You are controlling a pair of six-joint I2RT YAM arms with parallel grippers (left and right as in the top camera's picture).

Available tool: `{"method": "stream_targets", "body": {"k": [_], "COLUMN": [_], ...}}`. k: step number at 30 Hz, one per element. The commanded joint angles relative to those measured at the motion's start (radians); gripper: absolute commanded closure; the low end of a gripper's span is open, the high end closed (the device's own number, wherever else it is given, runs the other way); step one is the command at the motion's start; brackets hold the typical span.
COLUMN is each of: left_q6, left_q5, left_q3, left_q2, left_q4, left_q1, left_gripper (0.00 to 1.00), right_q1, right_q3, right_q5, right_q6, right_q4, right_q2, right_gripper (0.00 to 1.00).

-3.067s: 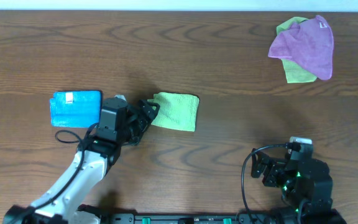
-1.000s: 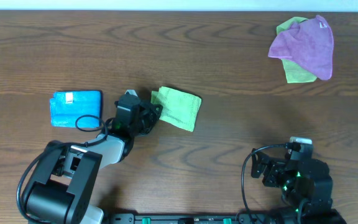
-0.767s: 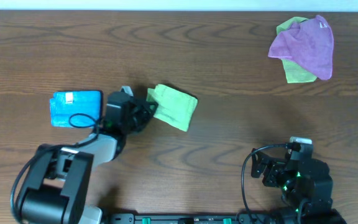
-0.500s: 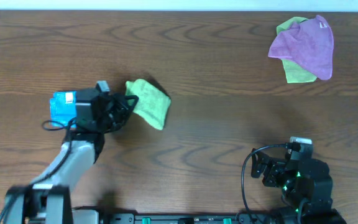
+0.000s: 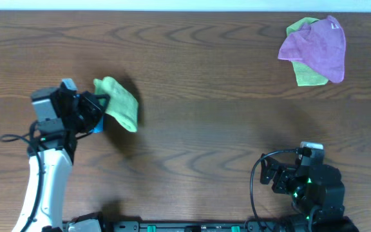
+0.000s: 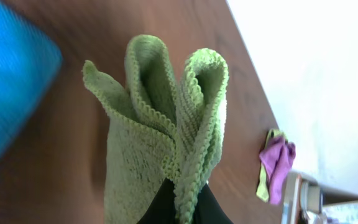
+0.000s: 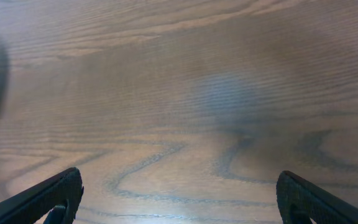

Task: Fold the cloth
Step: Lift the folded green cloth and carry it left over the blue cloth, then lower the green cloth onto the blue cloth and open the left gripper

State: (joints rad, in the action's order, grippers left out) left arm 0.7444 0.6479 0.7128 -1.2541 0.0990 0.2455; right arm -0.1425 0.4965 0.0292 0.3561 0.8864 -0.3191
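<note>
The light-green cloth (image 5: 122,107) is hanging with its folds together next to the blue cloth (image 5: 98,125), so the robot's left gripper should go on carrying it over until it lies on the blue cloth.
My left gripper (image 5: 97,107) is shut on the edge of a folded light-green cloth (image 5: 118,103), which hangs from it above the table at the left. In the left wrist view the green cloth (image 6: 166,124) droops in layered folds from the pinching black fingertips (image 6: 158,210). A folded blue cloth (image 6: 8,93) lies just beside and below it; from overhead only a sliver of the blue cloth (image 5: 98,126) shows under the arm. My right gripper (image 7: 182,199) stands open over bare wood near the front right (image 5: 270,175), holding nothing.
A purple cloth (image 5: 317,48) lies on top of another light-green cloth (image 5: 308,76) at the back right corner. The wooden table (image 5: 205,129) stretches between the two arms. The right arm's cable loops beside its base (image 5: 257,187).
The left gripper has lifted the green cloth off the table and swung it leftward, from the table's middle to over the blue cloth. The right arm has stayed still.
</note>
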Motion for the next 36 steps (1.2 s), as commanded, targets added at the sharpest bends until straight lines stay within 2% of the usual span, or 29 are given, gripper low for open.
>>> {"method": "stream_targets", "body": {"k": [1, 14, 24, 36], "left_q6": [-0.061, -0.129, -0.136, -0.162], "left_q5": [0.007, -0.031, -0.046, -0.068], "left_q3": [0.042, 0.043, 0.050, 0.137], "left_q2": [0.013, -0.029, -0.128, -0.211], "left_q4": [0.006, -0.025, -0.114, -0.126], "left_q1": [0.046, 0.182, 0.227, 0.282], "left_gripper": [0.94, 0.94, 0.94, 0.94], "right_q1": [0.006, 0.006, 0.006, 0.006], "right_q3": [-0.002, -0.002, -0.002, -0.002], "right_q5": [-0.006, -0.006, -0.006, -0.006], "right_q6": [0.010, 0.010, 0.010, 0.010], "right_q4": [0.001, 0.001, 0.001, 0.001], "right_q2": [0.007, 0.007, 0.007, 0.007], "right_gripper": [0.01, 0.01, 0.01, 0.01]}}
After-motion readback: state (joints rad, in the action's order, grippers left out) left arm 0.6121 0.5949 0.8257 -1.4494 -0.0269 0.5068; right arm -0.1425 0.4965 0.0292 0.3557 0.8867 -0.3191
